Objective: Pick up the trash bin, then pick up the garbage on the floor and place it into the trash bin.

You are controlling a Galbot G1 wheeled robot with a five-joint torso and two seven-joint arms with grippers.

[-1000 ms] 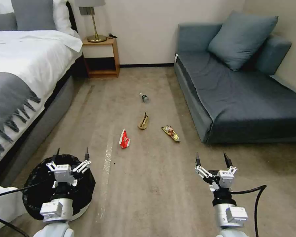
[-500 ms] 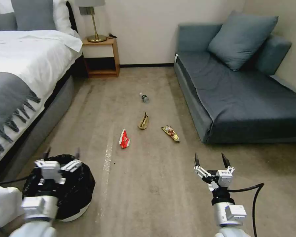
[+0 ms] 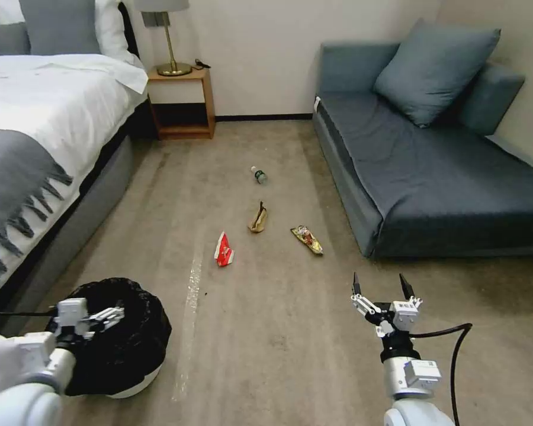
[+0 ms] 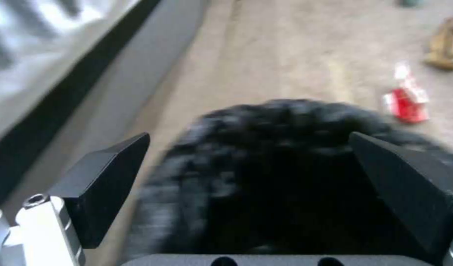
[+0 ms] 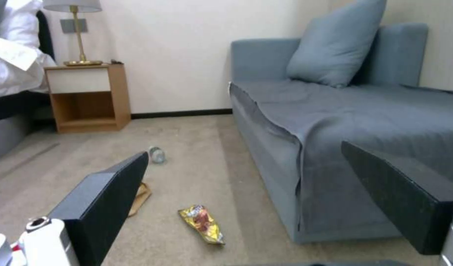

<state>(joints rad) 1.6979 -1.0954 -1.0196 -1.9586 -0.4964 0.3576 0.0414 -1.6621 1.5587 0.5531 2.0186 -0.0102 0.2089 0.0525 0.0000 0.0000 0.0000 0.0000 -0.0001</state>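
Observation:
I expect the trash bin to come along upright, with its opening staying open, when I carry it, because the black bag folds down over the trash bin's rim [image 3: 160,333] [image 3: 114,337].
The trash bin [image 3: 130,343], low, white and lined with a black bag, stands on the carpet at the near left. My left gripper [image 3: 108,315] hangs open over its left rim; the bag's crinkled edge [image 4: 285,122] lies ahead between the fingers, untouched. The garbage lies farther out on the floor: a red-and-white packet [image 3: 224,250] [image 4: 408,103], a tan wrapper [image 3: 258,218] [image 5: 140,197], a gold packet [image 3: 307,239] [image 5: 203,223] and a small bottle [image 3: 259,175] [image 5: 157,154]. My right gripper [image 3: 382,285] is open and holds nothing, near right, short of the gold packet.
A bed [image 3: 35,148] with a grey throw runs along the left, close to the bin. A wooden nightstand [image 3: 182,103] with a lamp stands at the back wall. A blue sofa [image 3: 444,171] lines the right side. Bare carpet lies between them.
My left arm has swung left and lower, carrying its gripper from above the bin's middle to its left rim. The right gripper has hardly moved. Bin and litter stay put.

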